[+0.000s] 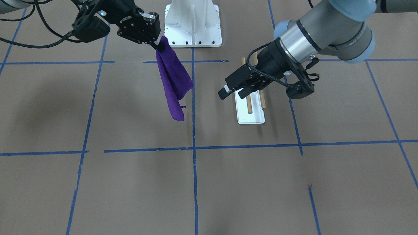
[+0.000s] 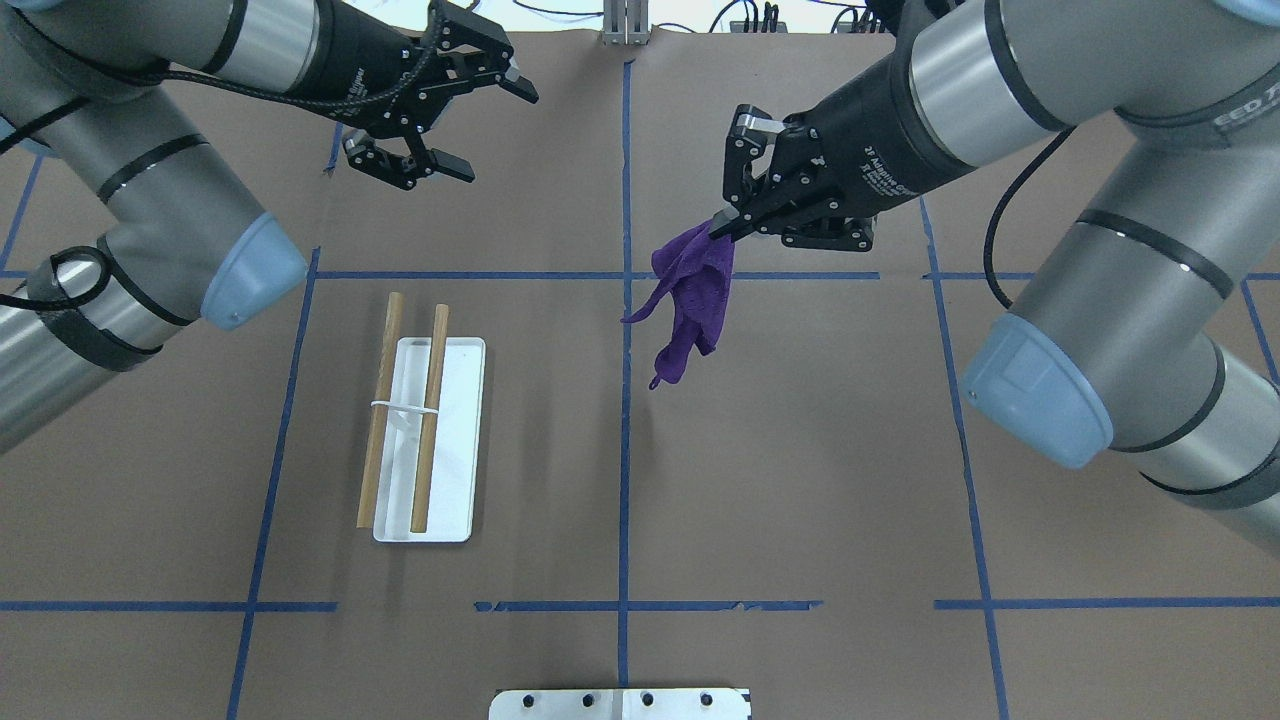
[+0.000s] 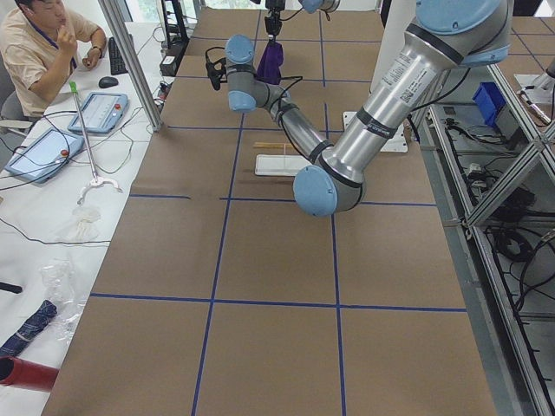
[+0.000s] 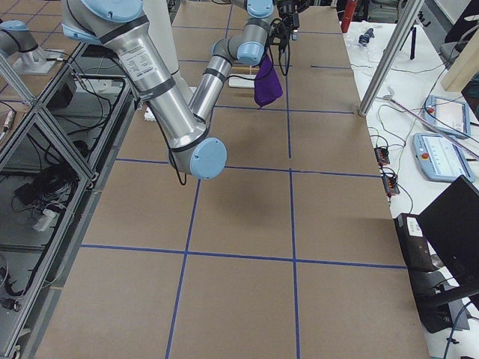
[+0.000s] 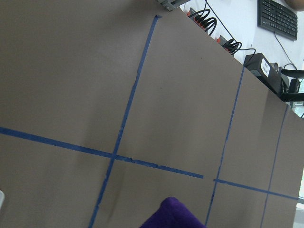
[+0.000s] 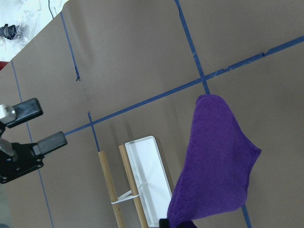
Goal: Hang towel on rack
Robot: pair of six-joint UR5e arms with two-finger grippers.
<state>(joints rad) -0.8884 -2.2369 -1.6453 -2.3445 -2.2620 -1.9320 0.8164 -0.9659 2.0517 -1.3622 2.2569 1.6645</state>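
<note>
The purple towel hangs down in limp folds from its corner, so it will trail and sag over the dowels when I carry it across.
The purple towel hangs in the air from one corner, clear of the table. My right gripper is shut on that top corner; it also shows in the front view with the towel drooping below it. The rack stands on the table left of centre, with a white base and two wooden dowels. My left gripper is open and empty, raised beyond the rack's far end. The right wrist view shows the towel, the rack and the open left gripper.
A white bolted pedestal base sits at the robot's side of the table. Blue tape lines grid the brown table. An operator sits at a side desk, away from the table.
</note>
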